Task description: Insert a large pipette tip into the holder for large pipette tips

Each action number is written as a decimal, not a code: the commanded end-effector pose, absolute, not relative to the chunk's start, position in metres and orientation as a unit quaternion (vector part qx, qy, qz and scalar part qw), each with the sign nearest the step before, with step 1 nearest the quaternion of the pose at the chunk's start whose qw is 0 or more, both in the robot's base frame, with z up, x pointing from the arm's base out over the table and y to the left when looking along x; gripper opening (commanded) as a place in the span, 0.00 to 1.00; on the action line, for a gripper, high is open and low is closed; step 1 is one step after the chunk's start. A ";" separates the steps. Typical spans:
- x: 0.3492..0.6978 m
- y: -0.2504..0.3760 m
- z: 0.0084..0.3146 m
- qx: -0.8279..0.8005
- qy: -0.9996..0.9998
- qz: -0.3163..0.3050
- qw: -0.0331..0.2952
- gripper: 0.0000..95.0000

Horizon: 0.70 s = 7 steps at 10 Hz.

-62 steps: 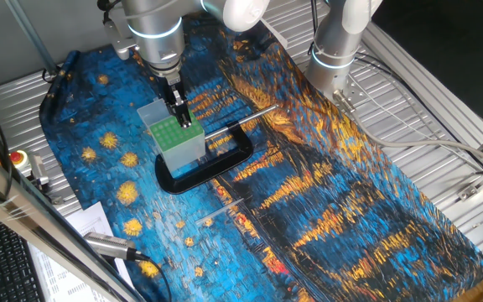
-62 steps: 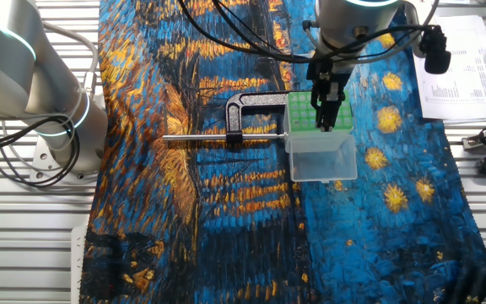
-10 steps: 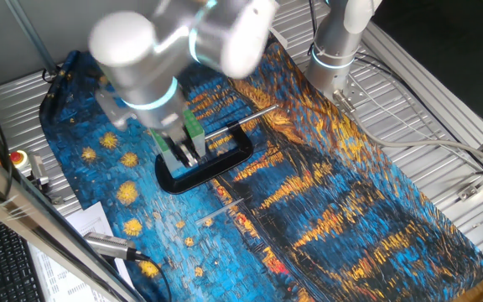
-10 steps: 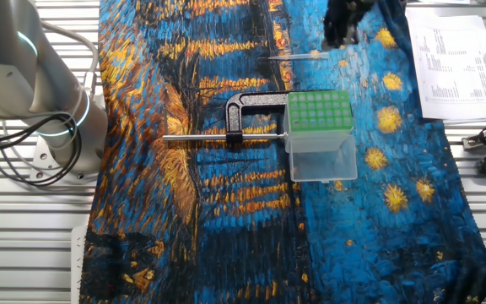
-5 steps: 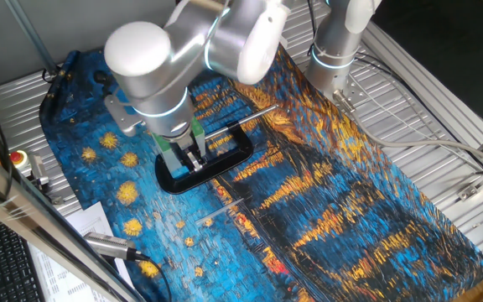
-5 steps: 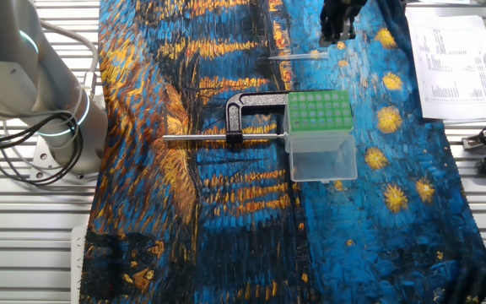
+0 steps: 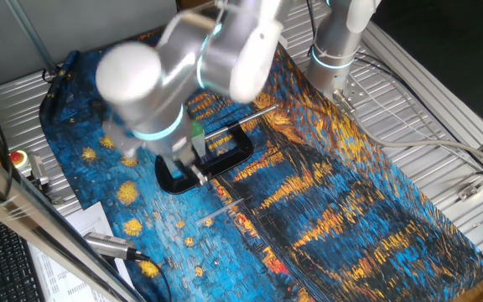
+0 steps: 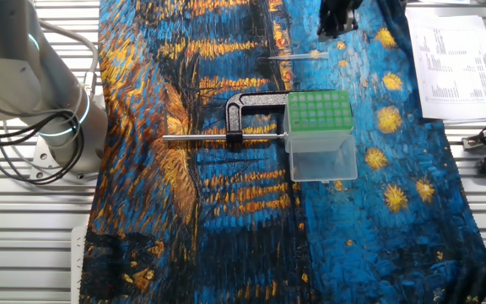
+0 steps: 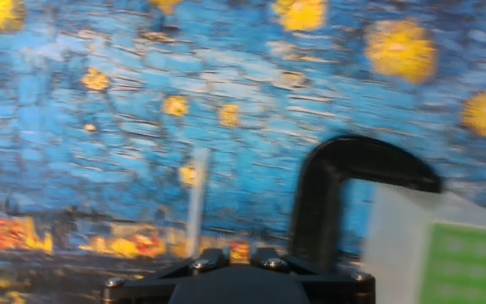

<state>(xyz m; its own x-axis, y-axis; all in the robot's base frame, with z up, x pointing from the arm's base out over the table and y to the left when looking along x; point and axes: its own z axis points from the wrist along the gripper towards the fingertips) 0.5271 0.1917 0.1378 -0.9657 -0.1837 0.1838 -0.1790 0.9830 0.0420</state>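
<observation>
The black clamp frame (image 9: pixel 332 181) sits tight against the holder (image 9: pixel 450 247), so I expect the holder to stay in place when I lower the large pipette tip into it.
The large pipette tip (image 8: pixel 298 57) lies flat on the painted cloth, beyond the holder; it also shows in the one fixed view (image 7: pixel 225 207) and as a pale upright streak in the hand view (image 9: pixel 197 198). The holder for large pipette tips (image 8: pixel 317 111) is a clear box with a green holed top; in the hand view it sits at the right edge (image 9: pixel 467 262), and my arm hides most of it in the one fixed view (image 7: pixel 197 132). My gripper (image 8: pixel 336 25) (image 7: pixel 193 170) (image 9: pixel 232 257) hovers near the tip's wide end, slightly open and empty.
A black loop-shaped clamp frame (image 8: pixel 251 114) (image 9: pixel 344 186) with a long metal rod (image 8: pixel 218 138) lies against the holder. A second arm's base (image 8: pixel 40 93) stands at the cloth's edge. Papers (image 8: pixel 458 59) and tools lie on the metal table beside the cloth.
My arm is blurred with motion. The gripper has come away from the holder and shifted a good way towards the lying tip. The tip, holder and clamp have not moved.
</observation>
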 end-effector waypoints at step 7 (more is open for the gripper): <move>0.530 0.205 0.102 -0.030 -0.996 0.004 0.081 0.20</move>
